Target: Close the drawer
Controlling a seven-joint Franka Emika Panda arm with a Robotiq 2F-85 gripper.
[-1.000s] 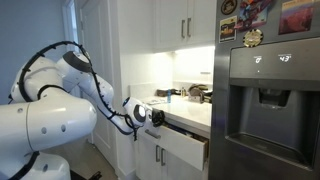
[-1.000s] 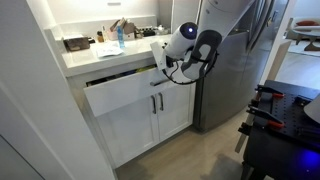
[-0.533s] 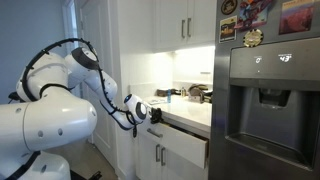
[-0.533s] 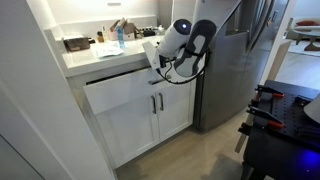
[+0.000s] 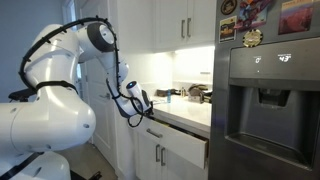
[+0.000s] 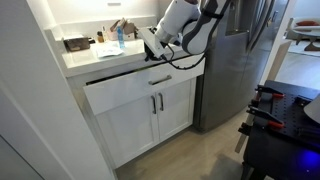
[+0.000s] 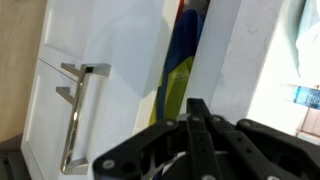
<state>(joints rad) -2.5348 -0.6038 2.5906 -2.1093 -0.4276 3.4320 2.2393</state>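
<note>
The robot's gripper hangs over the counter edge behind the open gap (image 7: 183, 52), so it should back away, come around to the drawer's front panel (image 6: 136, 89) and push it inward.
The drawer (image 6: 125, 90) is a wide white panel under the counter and stands slightly open, with a dark gap along its top. It also shows in an exterior view (image 5: 178, 143). In the wrist view the open gap (image 7: 182, 70) shows blue and yellow items inside. My gripper (image 6: 150, 46) hangs just below the counter surface, over the drawer's right part and clear of it. It also shows in an exterior view (image 5: 137, 100). In the wrist view its black fingers (image 7: 197, 106) are pressed together and hold nothing.
Two white cabinet doors with vertical bar handles (image 6: 155, 103) sit below the drawer and show in the wrist view (image 7: 75, 115). The counter (image 6: 100, 55) carries bottles and a dark box. A steel fridge (image 5: 270, 110) stands right beside the cabinets.
The arm has lifted the gripper from in front of the drawer's top edge up to just below the counter surface. The drawer looks about as open as before.
</note>
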